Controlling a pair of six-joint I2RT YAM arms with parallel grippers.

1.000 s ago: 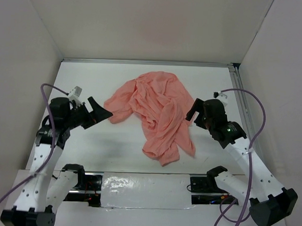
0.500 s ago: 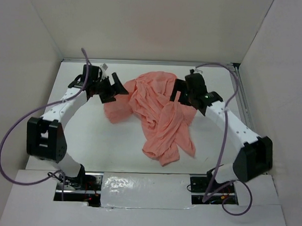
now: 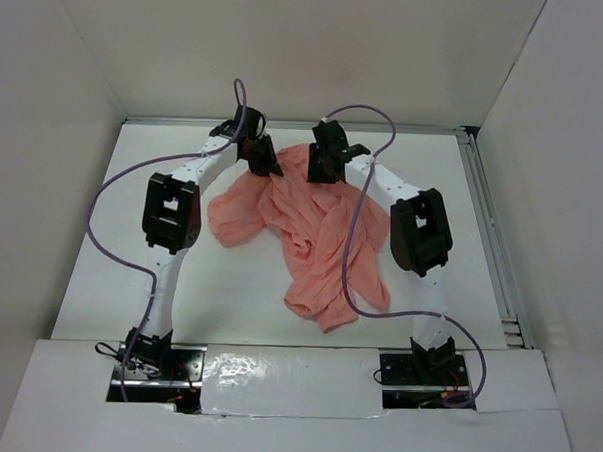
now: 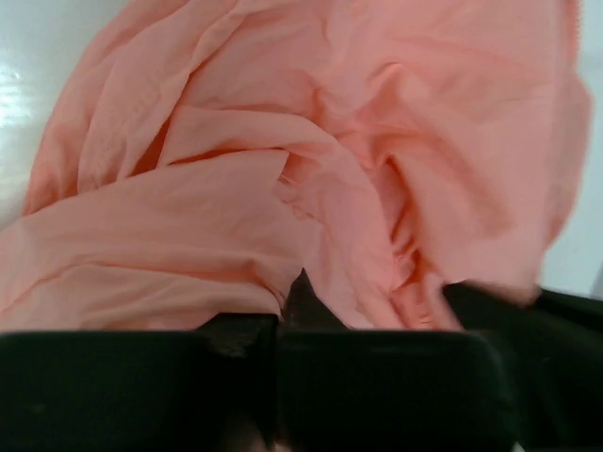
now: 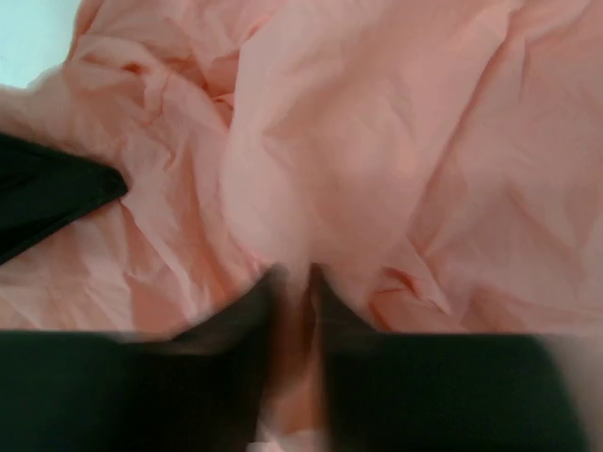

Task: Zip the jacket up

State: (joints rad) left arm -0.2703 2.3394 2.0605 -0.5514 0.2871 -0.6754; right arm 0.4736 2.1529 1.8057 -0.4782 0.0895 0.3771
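Observation:
The jacket is lying in crumpled folds [image 3: 310, 221]. My left gripper and my right gripper should pick up its far part [image 3: 293, 164], move apart and spread the jacket flat before zipping it.
The salmon-pink cloth [image 3: 321, 237] lies crumpled in the middle of the white table; no zipper shows in any view. Both arms reach to its far edge. My left gripper [image 3: 264, 162] sits on the cloth's far left part. In the left wrist view the left gripper [image 4: 283, 306] has its jaws nearly together, with a fold of the cloth [image 4: 377, 141] running into the narrow gap. A short way to the right, my right gripper [image 3: 319, 165] also rests on the cloth. Seen from its wrist, the right gripper [image 5: 297, 282] pinches a ridge of cloth [image 5: 377, 141].
White walls enclose the table on three sides. A metal rail [image 3: 491, 234] runs along the right edge. Purple cables [image 3: 113, 193] loop off both arms. The other arm's black finger [image 5: 47, 193] shows at the left of the right wrist view.
Both arms swung from the table's sides in to the cloth's far edge. Their jaws went from wide open to narrow, closing on the fabric.

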